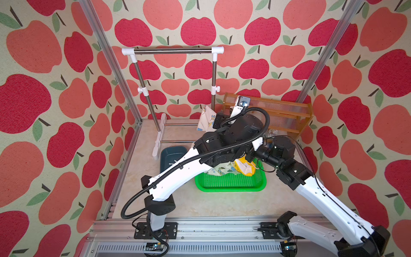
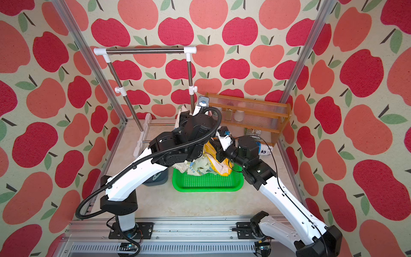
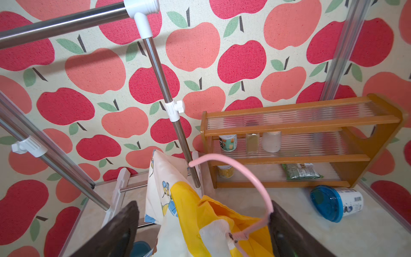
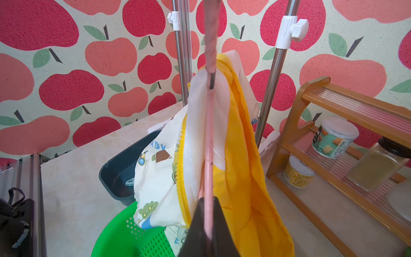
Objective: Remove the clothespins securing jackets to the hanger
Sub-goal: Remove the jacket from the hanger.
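Note:
I expect the jacket to slip free and crumple into the green tray when I pull it off, because one side of the hanger is already out of the jacket.
The cream dinosaur-print jacket with yellow lining hangs from the pale-pink hanger above the green tray. My right gripper is shut on the hanger's wire below the neck. My left gripper is open, its jaws wide apart on either side of the jacket's collar. The hanger's hook rests against one finger. One pale-blue clothespin lies in the dark bin. I see no clothespin on the jacket from these views.
The steel rack with white joints stands at the back left. A wooden shelf with jars fills the back right, and a tipped blue-lidded cup lies in front of it. Both arms cross over the tray.

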Controlling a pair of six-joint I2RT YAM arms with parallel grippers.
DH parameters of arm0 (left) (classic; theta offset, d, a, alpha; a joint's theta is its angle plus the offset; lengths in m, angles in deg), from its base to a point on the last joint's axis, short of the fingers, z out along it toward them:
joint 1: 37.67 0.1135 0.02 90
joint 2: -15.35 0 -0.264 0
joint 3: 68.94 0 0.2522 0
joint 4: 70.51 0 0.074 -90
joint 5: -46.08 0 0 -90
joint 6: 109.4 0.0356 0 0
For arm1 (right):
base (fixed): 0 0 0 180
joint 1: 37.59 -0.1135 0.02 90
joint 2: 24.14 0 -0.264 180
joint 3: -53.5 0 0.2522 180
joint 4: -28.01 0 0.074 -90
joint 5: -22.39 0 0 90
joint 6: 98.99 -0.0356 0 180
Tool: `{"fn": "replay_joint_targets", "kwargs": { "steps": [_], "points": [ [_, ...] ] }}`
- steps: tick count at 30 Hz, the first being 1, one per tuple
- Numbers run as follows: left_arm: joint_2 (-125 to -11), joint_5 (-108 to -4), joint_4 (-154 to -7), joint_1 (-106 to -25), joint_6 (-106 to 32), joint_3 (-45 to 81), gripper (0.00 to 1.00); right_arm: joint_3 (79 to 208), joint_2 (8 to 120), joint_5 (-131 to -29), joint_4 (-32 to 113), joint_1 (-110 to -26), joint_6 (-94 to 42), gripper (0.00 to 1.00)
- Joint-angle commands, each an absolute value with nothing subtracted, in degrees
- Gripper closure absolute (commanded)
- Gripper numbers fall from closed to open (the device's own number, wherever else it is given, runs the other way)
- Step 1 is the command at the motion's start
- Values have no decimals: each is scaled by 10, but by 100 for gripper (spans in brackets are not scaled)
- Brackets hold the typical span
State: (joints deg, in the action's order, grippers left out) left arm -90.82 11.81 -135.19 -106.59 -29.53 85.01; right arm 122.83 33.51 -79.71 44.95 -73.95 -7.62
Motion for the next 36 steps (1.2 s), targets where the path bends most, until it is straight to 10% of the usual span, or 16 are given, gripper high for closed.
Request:
{"fn": "replay_joint_targets", "kwargs": {
  "steps": [1, 13, 36],
  "points": [
    [-833, 58, -1353, -1068, -329, 815, 9, 1231, 332, -797, 427, -740, -55, 100],
    [-611, -68, -1351, -967, -429, 586, 7, 1268, 339, -816, 468, -740, -32, 100],
    [-642, -392, -1173, -877, -447, 390, 16, 1314, 351, -837, 498, -745, -78, 100]
  ]
}}
